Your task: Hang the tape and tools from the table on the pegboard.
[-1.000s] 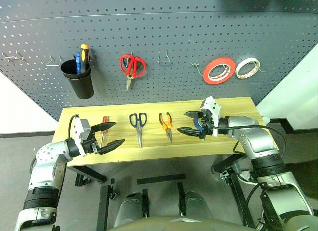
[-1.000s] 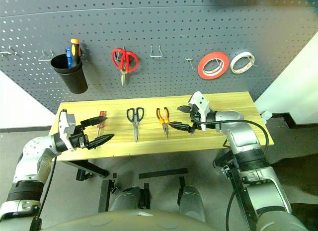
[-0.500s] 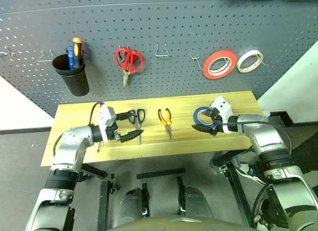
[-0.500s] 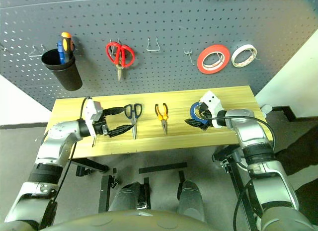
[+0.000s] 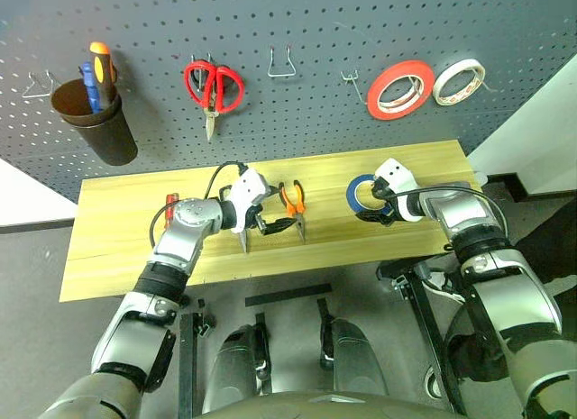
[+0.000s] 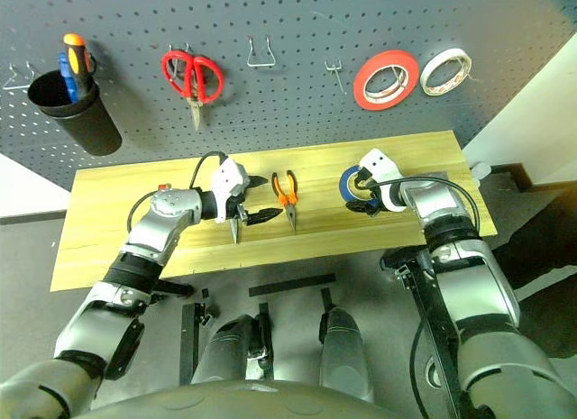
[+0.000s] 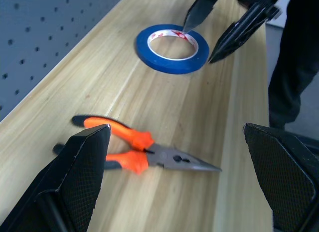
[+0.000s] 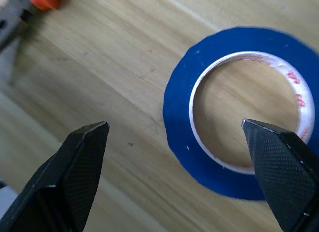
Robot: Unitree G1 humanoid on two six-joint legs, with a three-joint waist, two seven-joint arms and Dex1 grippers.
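Observation:
I see the pliers' orange handles spread wider than their jaws, so the pliers should catch and hang jaws down when I lower them into the mid-board hook.
On the table lies the blue tape. My right gripper is open above it, one fingertip over the pale core and the other outside the ring. The orange-handled pliers lie mid-table. My left gripper is open just left of them, and they lie between its fingers in the left wrist view. The scissors lie under that hand, with only the blade tip showing. My left forearm covers most of the screwdriver, leaving its red handle end visible. The pegboard rises behind.
On the pegboard hang red-handled scissors, a black cup with orange and blue screwdrivers, a red-orange roll and a white roll. Bare wire hooks sit at the far left and mid-board.
The camera has tipped downward. My left gripper swept right, from beside the screwdriver past the scissors to the pliers. My right gripper tilted down and settled over the blue tape.

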